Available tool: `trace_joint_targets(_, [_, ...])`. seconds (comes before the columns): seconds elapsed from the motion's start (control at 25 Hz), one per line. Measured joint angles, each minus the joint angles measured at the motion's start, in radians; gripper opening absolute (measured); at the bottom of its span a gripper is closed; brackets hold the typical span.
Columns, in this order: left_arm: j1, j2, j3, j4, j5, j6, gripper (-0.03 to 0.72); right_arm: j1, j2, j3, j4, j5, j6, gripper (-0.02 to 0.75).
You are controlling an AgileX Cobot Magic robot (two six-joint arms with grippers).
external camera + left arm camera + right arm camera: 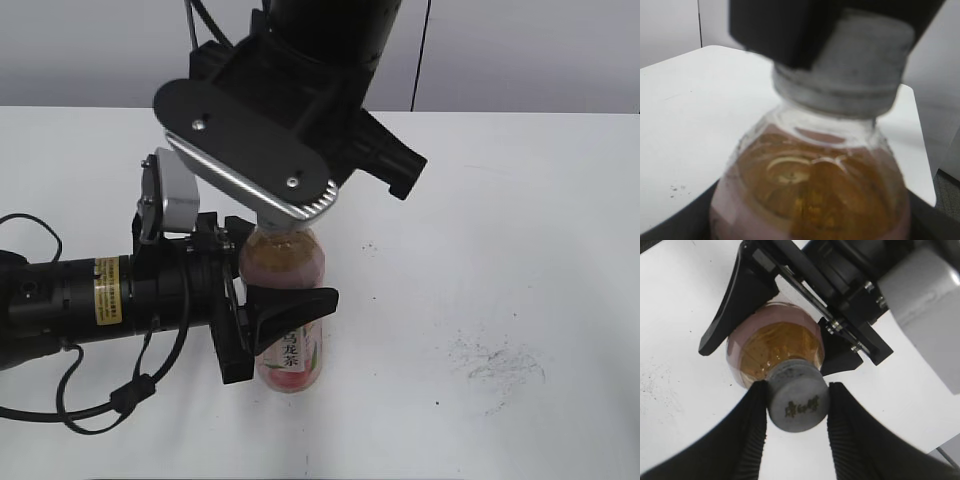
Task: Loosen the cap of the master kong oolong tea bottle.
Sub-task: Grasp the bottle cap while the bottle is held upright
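My right gripper is turned far around while the cap still sits on the bottle's neck (824,126), so I should open it, wind back clockwise and grip the cap (798,396) again.
The master kong oolong tea bottle (287,268) stands upright on the white table (520,220), amber tea in its shoulder and the pink-white label low down. My left gripper (272,316) comes in from the left and is shut on the bottle's body. My right gripper (277,226) reaches down from above and mostly hides the cap in the exterior view. In the right wrist view the two black fingers (796,407) press on both sides of the light-grey cap (797,402), above the bottle (772,347). The left wrist view shows the cap (840,95), a dark finger against it, and the bottle (810,190).
Dark scuffs and specks mark the table at the right front (495,365). The left arm's cable (100,405) loops on the table at the front left. A grey wall stands behind the table's far edge.
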Motion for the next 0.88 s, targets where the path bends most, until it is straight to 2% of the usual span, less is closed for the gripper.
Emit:
trace_joint_targets(0.16, [0.000, 0.000, -0.003, 0.005, 0.001, 0.000, 0.445, 0.000, 0.000, 0.000, 0.000, 0.000, 0.039, 0.276])
trace_joint_targets(0.28, [0.001, 0.000, -0.006, 0.011, 0.003, 0.000, 0.445, 0.002, -0.001, 0.000, -0.003, 0.004, 0.246, 0.304])
trace_joint_targets(0.4, [0.001, 0.000, -0.006, 0.017, 0.002, 0.000, 0.445, 0.002, -0.001, 0.000, -0.005, 0.003, 0.564, 0.422])
trace_joint_targets(0.52, [0.001, 0.000, -0.006, 0.021, 0.002, 0.000, 0.445, 0.003, 0.000, 0.002, 0.005, 0.000, 0.915, 0.484])
trace_joint_targets(0.68, [0.001, 0.000, -0.006, 0.024, 0.001, 0.001, 0.445, 0.003, 0.000, 0.002, 0.009, 0.001, 1.358, 0.501])
trace_joint_targets(0.8, [0.001, 0.000, -0.006, 0.024, 0.001, 0.001, 0.445, 0.003, 0.000, 0.002, 0.011, 0.001, 1.599, 0.502])
trace_joint_targets(0.88, [0.001, 0.000, -0.006, 0.024, 0.001, 0.001, 0.445, 0.003, 0.000, 0.002, 0.011, 0.001, 1.694, 0.502])
